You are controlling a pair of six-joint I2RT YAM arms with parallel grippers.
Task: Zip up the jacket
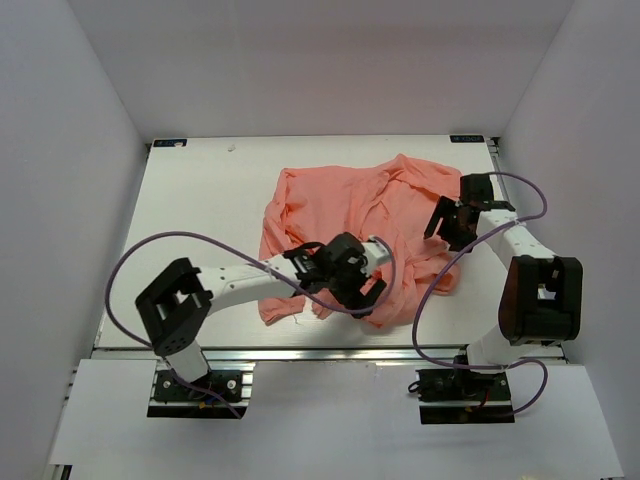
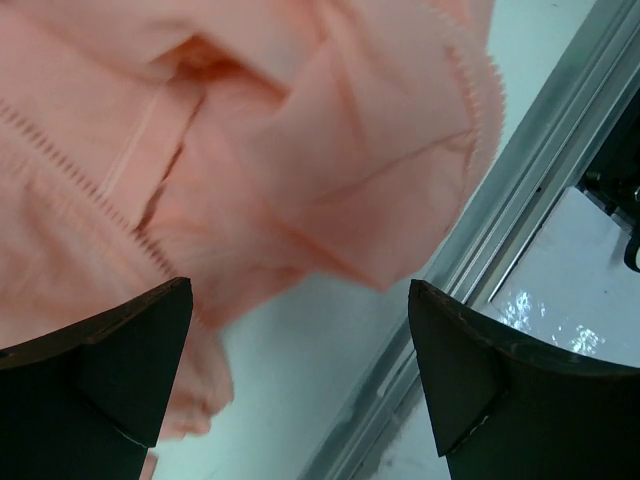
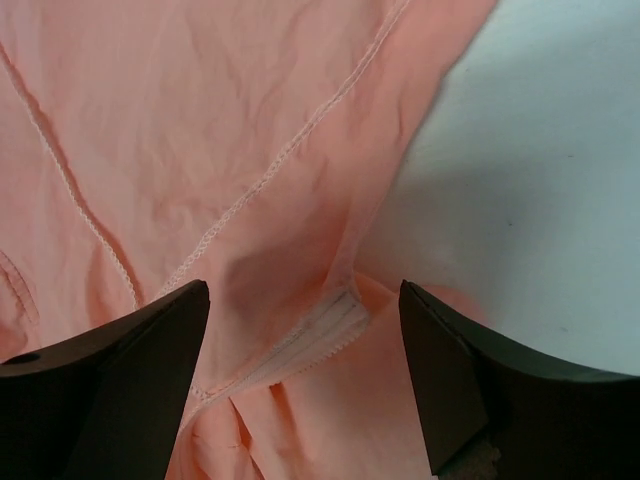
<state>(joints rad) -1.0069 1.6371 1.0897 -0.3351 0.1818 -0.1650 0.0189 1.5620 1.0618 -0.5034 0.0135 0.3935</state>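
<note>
The jacket's edge (image 3: 345, 308) is folded over its crumpled fabric, so next my right gripper grasps that edge and draws it toward the table's far corner (image 1: 484, 152) before zipping.
The salmon-pink jacket (image 1: 355, 215) lies crumpled on the white table, spread from the middle toward the right. My left gripper (image 1: 352, 285) hovers open over its near hem; the left wrist view shows wrinkled fabric (image 2: 250, 150) with a stitched seam (image 2: 90, 180) and bare table between the fingers. My right gripper (image 1: 447, 222) hovers open over the jacket's right edge. The right wrist view shows the fabric (image 3: 200, 130) and a pale folded seam edge (image 3: 320, 330) lying between the open fingers. Neither gripper holds anything.
The table's metal front rail (image 2: 520, 190) runs close to the left gripper. White table (image 1: 200, 220) lies left of the jacket. White walls enclose the table on three sides. Purple cables loop from both arms.
</note>
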